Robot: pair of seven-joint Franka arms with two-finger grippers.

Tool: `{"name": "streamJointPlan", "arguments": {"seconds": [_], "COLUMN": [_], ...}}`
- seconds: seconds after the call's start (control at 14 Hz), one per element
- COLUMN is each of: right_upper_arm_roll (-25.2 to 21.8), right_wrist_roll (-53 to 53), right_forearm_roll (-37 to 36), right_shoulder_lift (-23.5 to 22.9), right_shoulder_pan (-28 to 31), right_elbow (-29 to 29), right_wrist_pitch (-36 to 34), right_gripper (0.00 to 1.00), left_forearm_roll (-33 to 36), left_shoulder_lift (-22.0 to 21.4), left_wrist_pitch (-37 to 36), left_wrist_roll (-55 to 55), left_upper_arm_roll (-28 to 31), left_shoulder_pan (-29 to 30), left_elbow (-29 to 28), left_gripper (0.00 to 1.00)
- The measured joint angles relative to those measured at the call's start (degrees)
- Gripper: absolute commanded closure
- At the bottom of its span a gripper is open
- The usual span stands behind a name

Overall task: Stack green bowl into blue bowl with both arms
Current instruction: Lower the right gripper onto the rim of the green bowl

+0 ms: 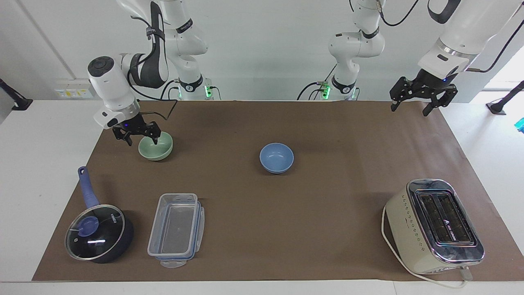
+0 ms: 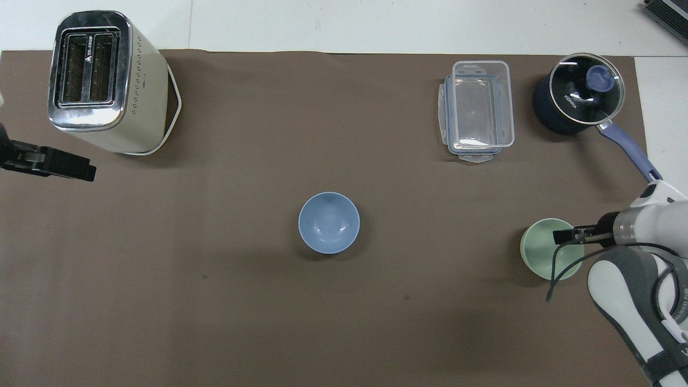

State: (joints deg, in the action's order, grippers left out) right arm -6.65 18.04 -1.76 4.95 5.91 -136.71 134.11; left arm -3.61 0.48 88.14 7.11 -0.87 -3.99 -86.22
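Note:
The blue bowl's rim [image 2: 329, 193] is as wide as the green bowl [image 2: 539, 249], so the green bowl should hide the blue bowl from above when the robot stacks them.
The green bowl [image 1: 159, 150] [image 2: 542, 253] sits upright on the brown mat toward the right arm's end of the table. My right gripper [image 1: 143, 141] [image 2: 568, 235] is open and low at that bowl. It straddles the bowl's rim, one finger inside and one outside. The blue bowl [image 1: 276, 157] [image 2: 329, 222] stands alone at the middle of the mat, empty. My left gripper [image 1: 410, 109] [image 2: 80, 169] waits open in the air over the mat's corner at the left arm's end, holding nothing.
A cream toaster [image 1: 434, 225] [image 2: 102, 80] stands at the left arm's end, farther from the robots than both bowls. A clear lidded container [image 1: 176, 229] [image 2: 478, 110] and a dark saucepan [image 1: 98, 231] [image 2: 578, 99] with a glass lid and blue handle lie farther out than the green bowl.

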Motion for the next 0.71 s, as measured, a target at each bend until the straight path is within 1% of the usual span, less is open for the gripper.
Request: {"name": "streamJointPlan", "arguments": {"seconds": [0.14, 0.5, 0.57, 0.64, 0.71], "right_upper_arm_roll": [-0.02, -0.01, -0.01, -0.01, -0.01], "right_wrist_roll": [1.42, 1.6, 1.6, 1.6, 1.6], "right_forearm_roll": [0.0, 0.0, 0.0, 0.0, 0.0], "right_shoulder_lift": [-1.07, -3.27, -3.51, -3.68, -3.86], "right_shoulder_pan": [0.98, 1.24, 1.25, 1.25, 1.25], "right_elbow": [-0.4, -1.0, -1.16, -1.26, -1.3], "right_wrist_pitch": [1.09, 3.15, 3.29, 3.35, 3.36], "right_gripper": [0.0, 0.0, 0.1, 0.37, 0.79], "left_forearm_roll": [0.0, 0.0, 0.0, 0.0, 0.0], "left_shoulder_lift": [0.0, 0.0, 0.0, 0.0, 0.0], "left_wrist_pitch": [-0.02, -0.04, -0.04, -0.04, -0.04], "left_wrist_roll": [0.0, 0.0, 0.0, 0.0, 0.0], "left_upper_arm_roll": [0.0, 0.0, 0.0, 0.0, 0.0], "left_shoulder_pan": [0.0, 0.0, 0.0, 0.0, 0.0], "left_elbow": [0.0, 0.01, 0.01, 0.01, 0.01], "left_gripper": [0.0, 0.0, 0.0, 0.0, 0.0]}}
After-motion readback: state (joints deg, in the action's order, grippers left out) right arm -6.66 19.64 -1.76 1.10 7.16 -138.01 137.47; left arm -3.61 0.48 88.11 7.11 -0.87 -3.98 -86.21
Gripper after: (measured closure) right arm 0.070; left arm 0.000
